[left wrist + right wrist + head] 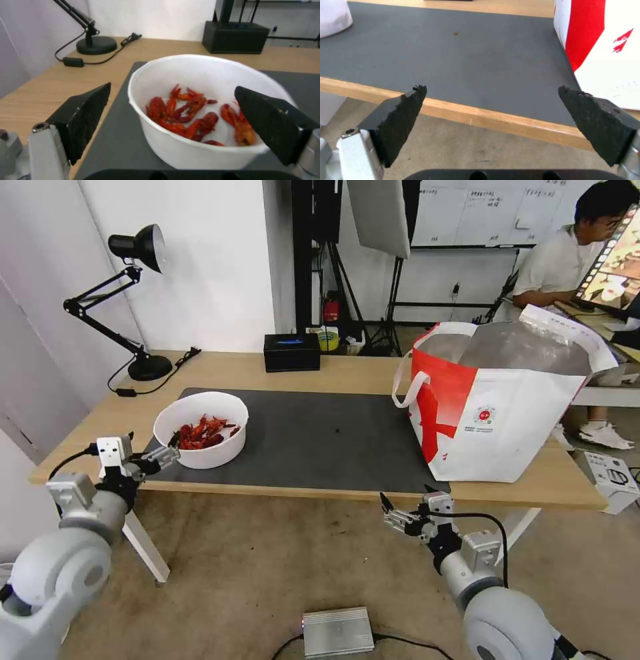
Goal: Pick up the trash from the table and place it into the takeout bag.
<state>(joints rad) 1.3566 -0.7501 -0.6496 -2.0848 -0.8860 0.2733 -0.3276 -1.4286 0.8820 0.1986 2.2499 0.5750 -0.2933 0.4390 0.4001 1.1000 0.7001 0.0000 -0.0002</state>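
My gripper will carry the bowl, and the red shells (207, 432) will move around but stay inside then, because they lie loose well below the white bowl's rim (201, 393).
The trash in view is a white round bowl (200, 430) of red shells (186, 115), standing at the left end of the dark grey mat (320, 440) on the table (280, 370). My left gripper (169, 448) is open at the bowl's near left side. In the left wrist view its fingers (83, 120) straddle the bowl's near rim (200, 147) without touching it. The takeout bag (507, 420) stands open at the table's right end. My right gripper (391, 513) hangs open and empty just off the table's front edge (506, 123), left of the bag (603, 50).
A black desk lamp (137, 300) with its cord stands at the back left, and a black rectangular box (291, 352) sits at the back edge. A silver box (337, 631) lies on the floor between my arms. A white table leg (143, 547) slants beside my left arm.
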